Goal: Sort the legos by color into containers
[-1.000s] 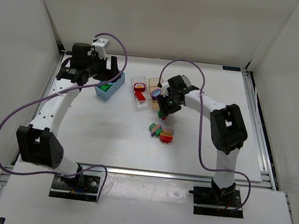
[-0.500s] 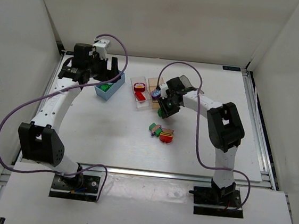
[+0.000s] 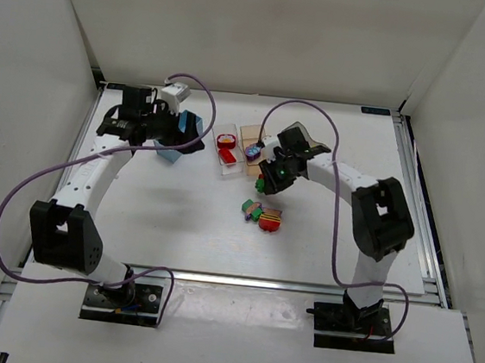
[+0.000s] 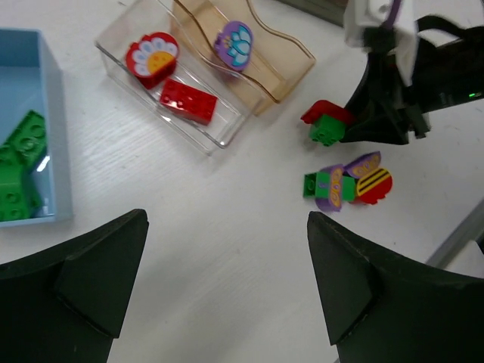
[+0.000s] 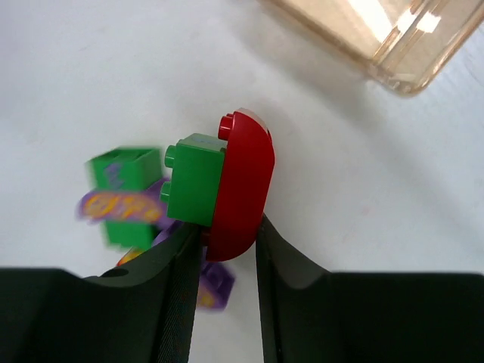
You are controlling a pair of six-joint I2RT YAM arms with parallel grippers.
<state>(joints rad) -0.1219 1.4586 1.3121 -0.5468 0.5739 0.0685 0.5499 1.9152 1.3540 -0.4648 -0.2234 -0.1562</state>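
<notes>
The green brick sticks out clear of the fingers of my right gripper. I should keep my left gripper moving toward the brick and close it there.
My right gripper is shut on a red curved lego with a green brick stuck to its side, held just above the table near the peach bin. In the top view it hangs above a small pile of green, purple and red legos. My left gripper is open and empty over bare table beside the light blue bin, which holds green legos. The clear bin holds a red flower piece and a red brick. A purple piece lies in the peach bin.
A smoky grey bin shows partly behind the right arm. White walls enclose the table on three sides, and metal rails run along its edges. Purple cables loop over both arms.
The right gripper has shut on the red-and-green lego and drawn slightly toward the near side. The left gripper has swung right, off the blue bin.
</notes>
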